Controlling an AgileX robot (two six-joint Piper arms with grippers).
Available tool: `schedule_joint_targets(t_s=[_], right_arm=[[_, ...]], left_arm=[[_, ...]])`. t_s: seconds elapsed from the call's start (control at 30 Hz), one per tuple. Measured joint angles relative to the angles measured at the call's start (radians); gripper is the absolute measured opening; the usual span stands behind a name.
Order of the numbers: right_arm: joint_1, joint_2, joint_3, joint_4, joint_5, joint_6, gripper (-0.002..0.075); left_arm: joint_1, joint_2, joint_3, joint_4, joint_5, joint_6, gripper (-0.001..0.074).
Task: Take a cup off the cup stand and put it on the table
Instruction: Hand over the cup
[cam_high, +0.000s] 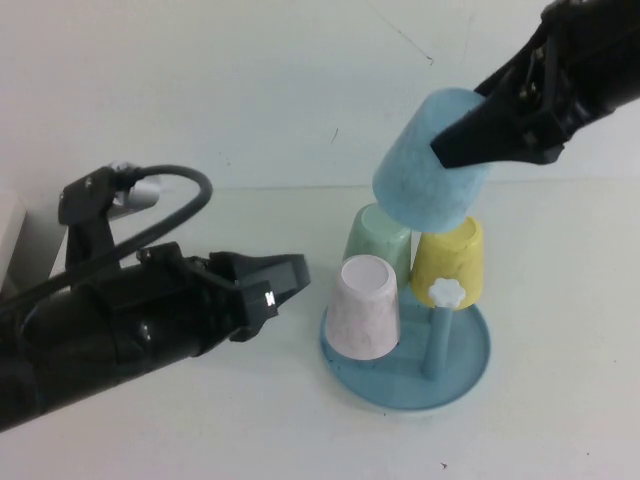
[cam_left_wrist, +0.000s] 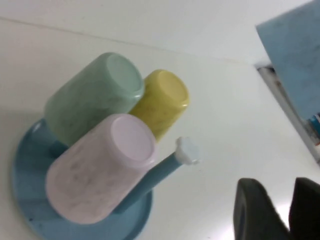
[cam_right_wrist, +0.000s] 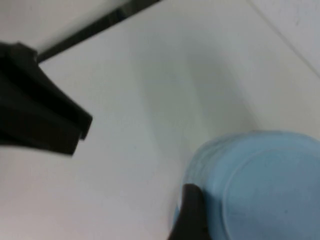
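The robot's right gripper is holding the light blue speckled cup near its base (cam_high: 452, 103) with the cup's opening facing down, so the left gripper should take the cup's rim end (cam_high: 414, 211) and stand the cup upright.
The light blue speckled cup (cam_high: 420, 170) hangs tilted in the air above the cup stand (cam_high: 410, 395), clear of its pegs. My right gripper (cam_high: 450, 148) is shut on the cup's side near its base; one dark finger (cam_right_wrist: 192, 215) lies against the cup (cam_right_wrist: 260, 190) in the right wrist view. The cup's edge also shows in the left wrist view (cam_left_wrist: 295, 55). One peg with a white flower cap (cam_high: 445, 293) stands bare. My left gripper (cam_high: 285, 278) is barely open and empty, high over the table (cam_high: 560, 280) left of the stand (cam_left_wrist: 25, 200).
Three cups sit upside down on the stand's pegs: pale green (cam_high: 378, 238), yellow (cam_high: 450, 260) and white-pink (cam_high: 365, 305). A white box (cam_high: 10, 240) is at the left edge, behind my left arm.
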Motion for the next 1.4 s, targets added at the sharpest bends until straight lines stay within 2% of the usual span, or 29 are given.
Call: schedule_joint_targets(t_s=[0.03, 0.2, 0.3, 0.53, 0.7, 0.93, 1.13, 1.27, 1.4], right_arm=[[0.0, -0.005, -0.003, 0.015, -0.018, 0.0, 0.0544], [0.0, -0.008, -0.005, 0.058, -0.058, 0.002, 0.0544], [0.0, -0.006, 0.021, 0.098, -0.095, 0.002, 0.0544], [0.0, 0.001, 0.1, 0.294, -0.217, -0.022, 0.0544], [-0.008, 0.001, 0.101, 0.339, -0.252, -0.031, 0.0544], [-0.135, 0.001, 0.11, 0.416, -0.086, -0.029, 0.0544], [-0.257, 0.001, 0.176, 0.632, 0.049, -0.069, 0.0544], [-0.269, 0.001, 0.261, 0.781, 0.084, -0.13, 0.0544], [-0.231, 0.001, 0.342, 0.927, 0.099, -0.2, 0.0544]], left_arm=[[0.0, 0.002, -0.011, -0.002, 0.019, 0.0, 0.0179], [0.0, 0.002, -0.094, -0.002, 0.144, -0.009, 0.0533], [0.0, 0.002, -0.143, -0.002, 0.189, -0.03, 0.0614], [0.0, 0.002, -0.178, -0.002, 0.209, -0.07, 0.0613], [0.0, -0.003, -0.178, -0.002, 0.199, -0.093, 0.0606], [0.0, -0.08, -0.178, -0.002, 0.086, -0.088, 0.0606], [0.0, -0.099, -0.178, -0.008, -0.005, -0.173, 0.0606], [0.0, -0.077, -0.179, -0.008, 0.044, -0.207, 0.0606], [0.0, -0.049, -0.179, -0.008, 0.099, -0.227, 0.0606]])
